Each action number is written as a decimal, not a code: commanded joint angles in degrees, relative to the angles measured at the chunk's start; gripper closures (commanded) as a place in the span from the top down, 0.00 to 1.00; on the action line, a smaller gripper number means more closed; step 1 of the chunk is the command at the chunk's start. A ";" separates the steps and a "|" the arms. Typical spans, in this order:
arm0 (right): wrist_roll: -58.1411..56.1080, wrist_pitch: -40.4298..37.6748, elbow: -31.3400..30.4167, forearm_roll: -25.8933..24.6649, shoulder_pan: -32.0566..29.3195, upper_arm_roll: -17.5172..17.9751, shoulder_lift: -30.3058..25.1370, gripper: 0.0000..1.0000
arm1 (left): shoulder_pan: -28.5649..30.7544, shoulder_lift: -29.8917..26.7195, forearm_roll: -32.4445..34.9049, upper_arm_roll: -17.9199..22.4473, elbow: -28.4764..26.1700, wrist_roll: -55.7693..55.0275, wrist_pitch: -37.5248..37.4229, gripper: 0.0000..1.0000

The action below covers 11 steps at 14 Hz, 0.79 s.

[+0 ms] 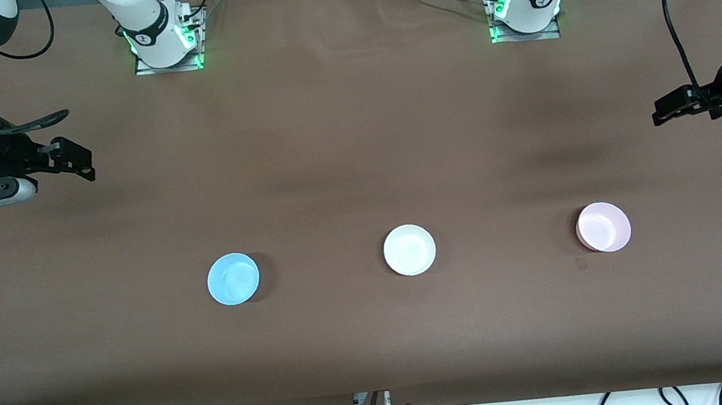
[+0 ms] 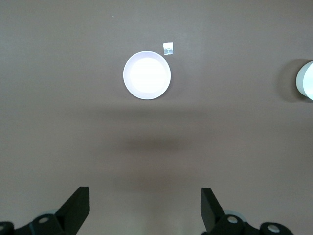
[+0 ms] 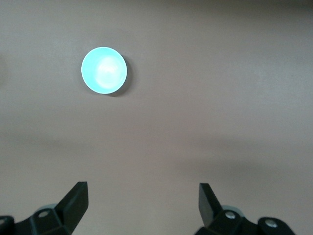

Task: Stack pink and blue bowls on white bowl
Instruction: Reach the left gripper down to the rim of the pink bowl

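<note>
The pink bowl (image 1: 603, 227) stands upright and its near rim (image 1: 627, 216) is open to the robot's left gripper, so the left gripper should keep moving in until its fingers are on both sides of that rim.
Three bowls stand in a row on the brown table. The blue bowl (image 1: 233, 279) (image 3: 103, 70) is toward the right arm's end, the white bowl (image 1: 409, 249) (image 2: 306, 80) in the middle, and the pink bowl (image 1: 603, 226) (image 2: 146, 75) toward the left arm's end. My right gripper (image 1: 81, 159) (image 3: 143, 193) hovers open and empty at its end of the table, well away from the blue bowl. My left gripper (image 1: 661, 112) (image 2: 145, 196) hovers open and empty at the other end, apart from the pink bowl.
A small pale scrap (image 2: 168, 48) lies on the cloth close beside the pink bowl. Both arm bases (image 1: 164, 41) (image 1: 524, 7) stand along the table edge farthest from the front camera. Cables hang below the nearest edge.
</note>
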 commanded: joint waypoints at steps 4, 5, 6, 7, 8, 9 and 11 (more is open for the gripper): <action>0.55 0.18 -0.35 0.72 -0.92 0.86 -0.86 1.00 | 0.59 9.10 -1.56 2.26 0.37 0.65 6.45 1.00; 0.55 0.18 -0.35 0.72 -0.92 0.86 -0.86 1.00 | 0.68 10.95 -1.65 2.35 0.36 0.65 7.34 1.00; 0.55 0.18 -0.35 0.72 -0.92 0.86 -0.86 1.00 | 0.77 12.45 -1.65 2.36 0.36 0.65 8.30 1.00; 0.55 0.18 -0.35 0.81 -0.92 0.86 -0.86 1.00 | 0.95 13.77 -1.65 2.44 0.19 0.65 9.44 1.00; 0.55 0.18 -0.35 0.72 -0.92 0.86 -0.86 1.00 | 1.38 14.74 -1.82 2.44 -0.16 0.65 10.85 1.00; 0.55 0.18 -0.35 0.81 -0.92 0.86 -0.86 1.00 | 1.82 15.79 -3.04 2.44 -1.03 0.74 12.51 1.00; 0.55 0.18 -0.35 0.81 -0.92 0.86 -0.86 1.00 | 3.22 17.55 -5.25 2.44 -2.97 0.83 16.99 1.00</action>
